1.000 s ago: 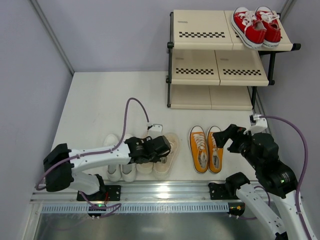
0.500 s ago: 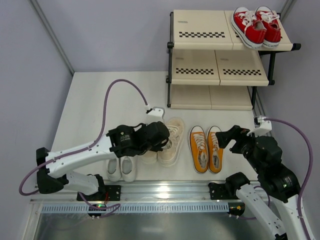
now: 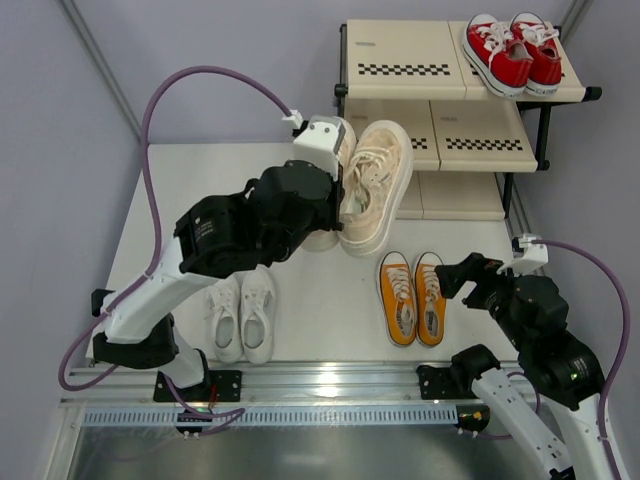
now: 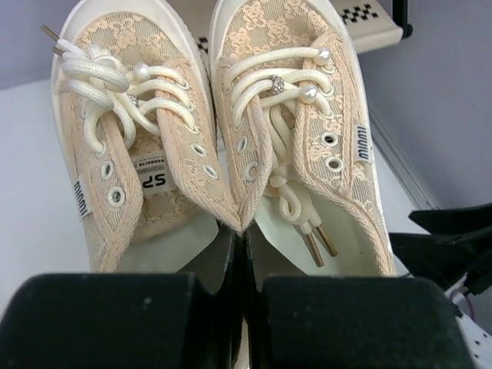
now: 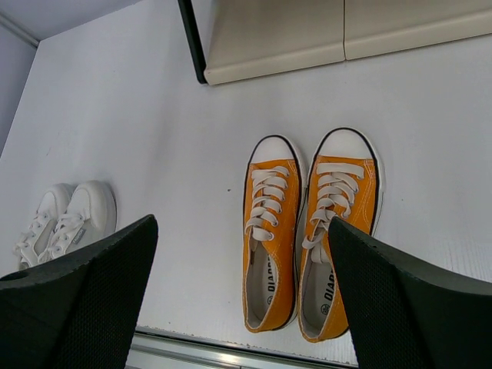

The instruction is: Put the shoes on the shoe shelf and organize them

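The robot's left gripper is holding the cream-beige pair only at the shelf's edge (image 3: 341, 88), so the robot should set the pair down beside the orange-yellow pair for its right gripper.
My left gripper (image 3: 335, 195) is shut on the cream-beige pair (image 3: 372, 185), pinching the two inner collars together (image 4: 240, 223), and holds it in the air in front of the shoe shelf (image 3: 400, 65). The red pair (image 3: 512, 50) sits on the top tier at the right. The orange-yellow pair (image 3: 412, 296) lies on the table, and also shows in the right wrist view (image 5: 307, 223). The white pair (image 3: 243, 316) lies at the near left. My right gripper (image 3: 460, 275) is open and empty above the orange-yellow pair, its fingers (image 5: 77, 307) wide apart.
The shelf's middle tier (image 3: 480, 135) and bottom tier (image 3: 460, 195) show bare panels. Grey walls close in on both sides. A metal rail (image 3: 320, 385) runs along the table's near edge. A purple cable (image 3: 170, 90) loops above my left arm.
My left gripper has lifted the cream-beige pair off the table and carried it up and away toward the shelf. The white pair is uncovered. My right arm has barely moved.
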### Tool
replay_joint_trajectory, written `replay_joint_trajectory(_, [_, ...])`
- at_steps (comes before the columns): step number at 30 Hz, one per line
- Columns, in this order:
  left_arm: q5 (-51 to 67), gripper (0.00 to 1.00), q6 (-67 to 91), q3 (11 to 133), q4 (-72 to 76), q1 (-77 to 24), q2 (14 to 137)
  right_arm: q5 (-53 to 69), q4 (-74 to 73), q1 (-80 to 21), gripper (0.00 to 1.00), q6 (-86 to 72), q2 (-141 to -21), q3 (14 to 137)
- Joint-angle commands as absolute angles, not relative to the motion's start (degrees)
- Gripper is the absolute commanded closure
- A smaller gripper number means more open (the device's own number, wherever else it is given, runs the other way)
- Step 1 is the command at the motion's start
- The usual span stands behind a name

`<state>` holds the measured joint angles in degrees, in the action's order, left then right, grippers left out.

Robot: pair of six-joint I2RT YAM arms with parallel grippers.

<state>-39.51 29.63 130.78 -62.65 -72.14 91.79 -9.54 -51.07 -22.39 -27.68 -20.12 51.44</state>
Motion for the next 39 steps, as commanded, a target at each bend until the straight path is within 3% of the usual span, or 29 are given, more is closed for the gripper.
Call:
replay_joint_trajectory(1, [-46.57,1.0,15.93,134.22,-47.31,-72.25,90.88,-10.02,-49.75,-22.59,0.08,-26.19,-19.95,53.0])
replay_joint_trajectory(6, [-46.94,1.0,0.28,132.28,-24.23,-72.25,91.67,-8.79,-48.69,-22.59,0.09,-25.67,-20.91,52.56])
replay_joint_trajectory(10, [-48.33,1.0,-15.51,136.48,-14.71,-72.16,97.27,-7.74,-47.47,-22.59,0.09,-25.75,-21.36,51.77])
replay_joint_trajectory(16, [-47.99,1.0,-20.4,144.06,-13.0,-71.63,101.79,-7.2,-47.11,-22.59,0.08,-25.58,-21.36,51.15])
replay_joint_trajectory(20, [-49.91,1.0,-11.55,134.67,-16.07,-71.72,95.57,-7.65,-47.11,-22.59,0.09,-25.23,-21.27,51.42])
replay_joint_trajectory(24, [-53.87,1.0,1.35,117.46,-19.95,-73.47,85.28,-8.52,-48.16,-22.59,0.08,-25.4,-21.09,52.21])
replay_joint_trajectory(28, [-60.81,1.0,15.44,91.76,-21.53,-76.11,73.85,-9.75,-49.22,-22.59,0.09,-25.75,-20.48,53.17])
replay_joint_trajectory(32, [-63.46,1.0,31.78,75.01,-26.62,-76.64,66.2,-9.84,-49.48,-22.59,0.09,-26.54,-20.13,53.44])
replay_joint_trajectory(39, [-63.46,1.0,40.6,53.89,-13.38,-76.64,63.89,-2.38,-46.24,-22.59,0.09,-28.04,-22.67,51.07])
